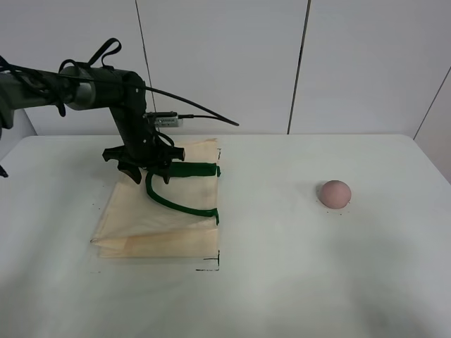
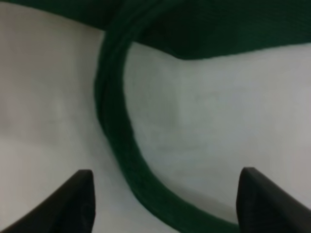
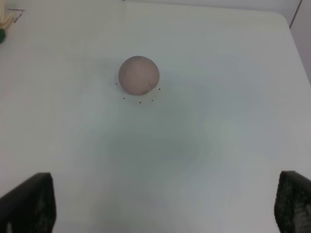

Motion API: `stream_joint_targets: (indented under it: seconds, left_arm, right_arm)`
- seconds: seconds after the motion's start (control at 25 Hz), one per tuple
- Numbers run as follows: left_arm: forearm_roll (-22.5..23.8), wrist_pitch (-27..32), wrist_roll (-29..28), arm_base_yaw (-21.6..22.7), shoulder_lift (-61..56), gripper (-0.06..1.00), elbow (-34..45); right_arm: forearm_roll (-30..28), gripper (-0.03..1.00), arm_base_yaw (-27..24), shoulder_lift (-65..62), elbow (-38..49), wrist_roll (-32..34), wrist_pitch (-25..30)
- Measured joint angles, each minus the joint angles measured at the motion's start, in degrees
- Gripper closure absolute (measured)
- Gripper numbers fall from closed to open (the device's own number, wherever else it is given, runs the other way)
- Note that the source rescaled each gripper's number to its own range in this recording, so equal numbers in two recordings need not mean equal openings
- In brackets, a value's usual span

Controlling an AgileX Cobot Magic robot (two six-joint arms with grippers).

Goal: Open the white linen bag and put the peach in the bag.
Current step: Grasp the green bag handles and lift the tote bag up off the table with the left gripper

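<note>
The green strap ends (image 1: pixel 214 214) at the edge of the white linen bag, so the bag's opening (image 1: pixel 217 193) will spread open there when I raise the strap.
The white linen bag (image 1: pixel 158 222) lies flat on the left of the table, its dark green strap handle (image 1: pixel 173 201) curving across it. My left gripper (image 1: pixel 146 172) is open and sits low over the bag's upper part, by the handles. In the left wrist view the green strap (image 2: pixel 116 145) runs between the two dark fingertips (image 2: pixel 77 201), close to the cloth (image 2: pixel 204 126). The pinkish peach (image 1: pixel 334 193) rests on the table at the right, well apart from the bag. It also shows in the right wrist view (image 3: pixel 139 74), ahead of my open, empty right gripper (image 3: pixel 163 204).
The white table (image 1: pixel 282 282) has small black corner marks by the bag (image 1: pixel 210 266) and dots around the peach. A white panelled wall (image 1: pixel 225 63) stands behind. The right arm does not show in the exterior view.
</note>
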Motion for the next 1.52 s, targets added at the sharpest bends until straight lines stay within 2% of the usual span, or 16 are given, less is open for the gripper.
stream_joint_targets:
  seconds: [0.68,0.76,0.84,0.92,1.0,1.04,1.08,1.32,1.52]
  left_arm:
    - [1.61,-4.86,-1.05,0.27,5.98,-0.04,0.00]
    - [1.61,-4.86,-1.05,0.27,5.98,0.00,0.00]
    - [1.61,-4.92,-1.35,0.27,5.98,0.16,0.00]
    - [2.10,-4.72,-2.52,0.27,5.98,0.40,-0.04]
    - [2.77,-4.29,-4.22,0.27,5.98,0.74,-0.33]
    - [3.25,-4.16,-5.13,0.22,5.98,0.88,-0.32]
    - [3.81,-3.88,-5.79,0.22,5.91,0.94,-0.32]
    - [5.61,-0.72,-6.29,0.22,3.72,0.94,-0.75]
    - [4.18,4.09,-0.80,0.34,-3.11,0.94,-6.73]
  right_arm:
    - [0.00,-0.03,0.00,0.00,0.00,0.00,0.00]
    - [0.00,-0.03,0.00,0.00,0.00,0.00,0.00]
    - [0.00,-0.03,0.00,0.00,0.00,0.00,0.00]
    - [0.00,-0.03,0.00,0.00,0.00,0.00,0.00]
    - [0.00,-0.03,0.00,0.00,0.00,0.00,0.00]
    - [0.00,-0.03,0.00,0.00,0.00,0.00,0.00]
    - [0.00,-0.03,0.00,0.00,0.00,0.00,0.00]
    - [0.00,-0.03,0.00,0.00,0.00,0.00,0.00]
    - [0.00,-0.03,0.00,0.00,0.00,0.00,0.00]
